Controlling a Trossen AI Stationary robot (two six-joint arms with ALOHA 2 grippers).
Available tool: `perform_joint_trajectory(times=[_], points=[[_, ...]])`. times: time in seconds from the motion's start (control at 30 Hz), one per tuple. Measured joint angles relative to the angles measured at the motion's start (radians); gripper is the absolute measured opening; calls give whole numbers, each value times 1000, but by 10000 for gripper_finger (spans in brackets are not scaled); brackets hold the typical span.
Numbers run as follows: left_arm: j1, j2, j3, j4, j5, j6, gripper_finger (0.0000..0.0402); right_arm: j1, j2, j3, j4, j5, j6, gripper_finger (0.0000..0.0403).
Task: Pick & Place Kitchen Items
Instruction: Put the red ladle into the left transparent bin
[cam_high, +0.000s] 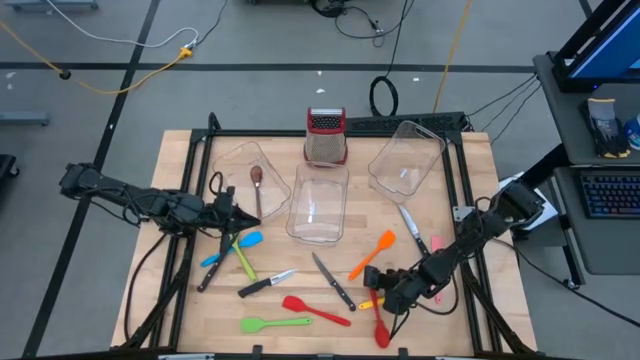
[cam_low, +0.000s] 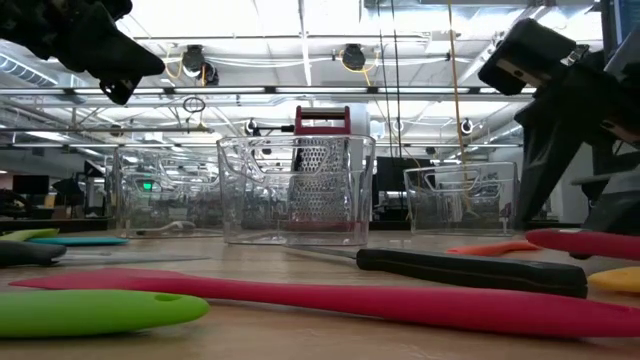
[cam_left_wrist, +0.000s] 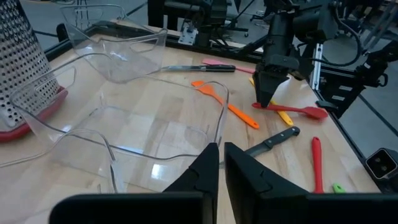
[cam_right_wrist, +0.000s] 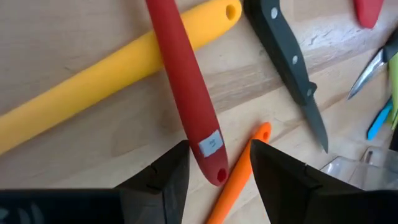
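The red ladle's handle (cam_right_wrist: 194, 106) is at a slant between my right gripper's fingers. Next, I open them wider, line them up with the handle and close them near its loose end (cam_right_wrist: 214, 165).
Small utensils lie flat on the wooden table. My right gripper (cam_high: 385, 290) (cam_right_wrist: 219, 149) hangs open at the near right, slanting down, one finger on each side of the free end of a red ladle's handle (cam_right_wrist: 214, 167), with gaps showing. That red handle (cam_right_wrist: 186, 87) lies across a yellow handle (cam_right_wrist: 93, 87). An orange spatula's handle tip (cam_right_wrist: 239, 177) rests beside the red end. A black-handled knife (cam_right_wrist: 292, 62) lies close by. My left gripper (cam_high: 232, 218) (cam_left_wrist: 221, 163) is shut and holds nothing, raised over the table's left side.
Three clear tubs (cam_high: 320, 200) (cam_high: 407, 160) (cam_high: 240, 170) and a steel grater (cam_high: 326, 137) stand at the back; a brown spoon (cam_high: 257, 180) lies in the left tub. A red spatula (cam_high: 315, 310), green spatula (cam_high: 273, 323), knife (cam_high: 265, 284) and blue spatula (cam_high: 235, 248) lie near front.
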Motion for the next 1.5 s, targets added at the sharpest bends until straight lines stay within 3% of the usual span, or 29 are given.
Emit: perform_joint_trajectory(times=[0.33, 0.6, 1.0, 1.17, 1.5], points=[[0, 0, 0, 0, 0, -1, 2, 11, 0, 0, 5, -5, 9, 160], [0, 0, 0, 0, 0, 0, 24, -6, 0, 0, 6, -107, 10, 160], [0, 0, 0, -3, -42, 4, 10, -50, 8, 0, 43, -111, 68, 158], [0, 0, 0, -6, -42, 5, 3, -50, 8, -1, 43, -115, 95, 130], [0, 0, 0, -6, -42, 3, 27, -49, 8, -1, 42, -162, 114, 49]])
